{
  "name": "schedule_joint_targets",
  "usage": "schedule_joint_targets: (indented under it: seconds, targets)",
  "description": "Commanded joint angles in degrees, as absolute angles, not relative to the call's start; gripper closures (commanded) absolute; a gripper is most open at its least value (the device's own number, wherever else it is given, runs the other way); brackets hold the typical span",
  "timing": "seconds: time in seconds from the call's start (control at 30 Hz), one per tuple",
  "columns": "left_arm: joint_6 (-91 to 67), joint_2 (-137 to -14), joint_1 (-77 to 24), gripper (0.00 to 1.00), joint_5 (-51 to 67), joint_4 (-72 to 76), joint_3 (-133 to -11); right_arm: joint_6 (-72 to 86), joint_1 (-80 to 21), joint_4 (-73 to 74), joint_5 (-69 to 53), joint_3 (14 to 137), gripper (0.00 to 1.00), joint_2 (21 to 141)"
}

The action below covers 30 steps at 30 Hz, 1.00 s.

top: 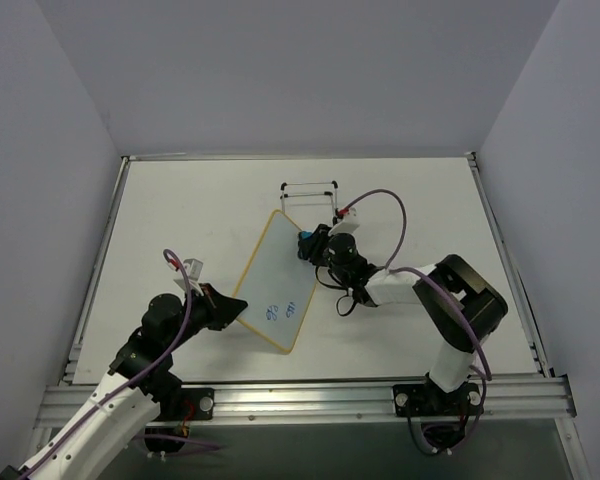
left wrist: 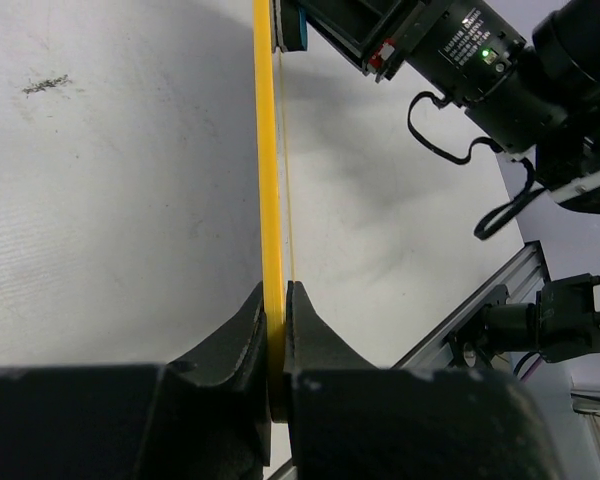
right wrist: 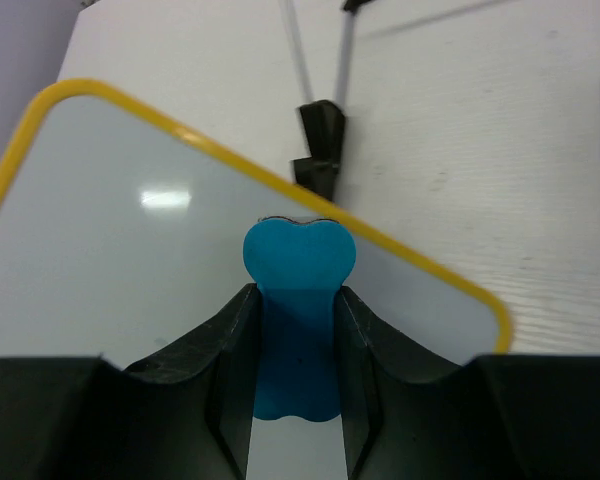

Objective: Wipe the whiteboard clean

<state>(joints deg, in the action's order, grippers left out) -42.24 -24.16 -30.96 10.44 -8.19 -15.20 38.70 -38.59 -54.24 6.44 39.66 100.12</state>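
Observation:
Next, my right gripper pulls the eraser back down across the whiteboard's lower end [top: 280, 312], as the eraser sits at the whiteboard's far edge [top: 298, 226], past the blue marks.
The whiteboard [top: 276, 282], white with a yellow frame, lies tilted at the table's middle and bears blue marks [top: 278, 310] near its lower end. My left gripper [top: 230, 306] is shut on the whiteboard's lower-left frame edge [left wrist: 269, 200], seen edge-on in the left wrist view. My right gripper [top: 308, 243] is shut on a blue eraser [right wrist: 298, 300]. The eraser [top: 306, 243] rests on the board face [right wrist: 130, 260] near the board's upper-right edge.
A small black-and-white wire stand [top: 310, 197] sits just beyond the board's far corner; its black foot [right wrist: 321, 150] shows ahead of the eraser. The right arm's body and cables [left wrist: 480, 70] lie beside the board. An aluminium rail [top: 310, 395] runs along the near edge.

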Motion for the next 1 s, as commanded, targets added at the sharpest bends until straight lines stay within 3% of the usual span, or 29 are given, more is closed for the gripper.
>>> schedule_joint_targets:
  seconds: [0.0,0.2,0.43,0.67,0.97]
  targets:
    - [-37.53,-24.17,-32.87,0.98,18.02,-6.42,-16.35,37.35,-46.57,-49.93,5.44,43.94,0.99,97.04]
    - [-37.53,-24.08,-32.96,0.98,18.19,-6.33,-16.35,39.54,-52.55,-49.66,6.95,47.02,0.99,95.89]
    - [-37.62,-24.17,-32.87,0.98,18.28,-6.24,-16.44,40.08,-51.86,-41.41,5.89,51.33,0.99,96.15]
    - [-37.79,-23.64,-32.96,0.98,17.49,-6.94,-16.52,43.76,-51.59,-40.16,9.05,42.38,0.99,92.21]
    - [-37.62,-23.82,-32.96,0.98,16.96,-7.38,-16.70,54.30,-71.52,-42.98,30.48,35.77,1.00,87.27]
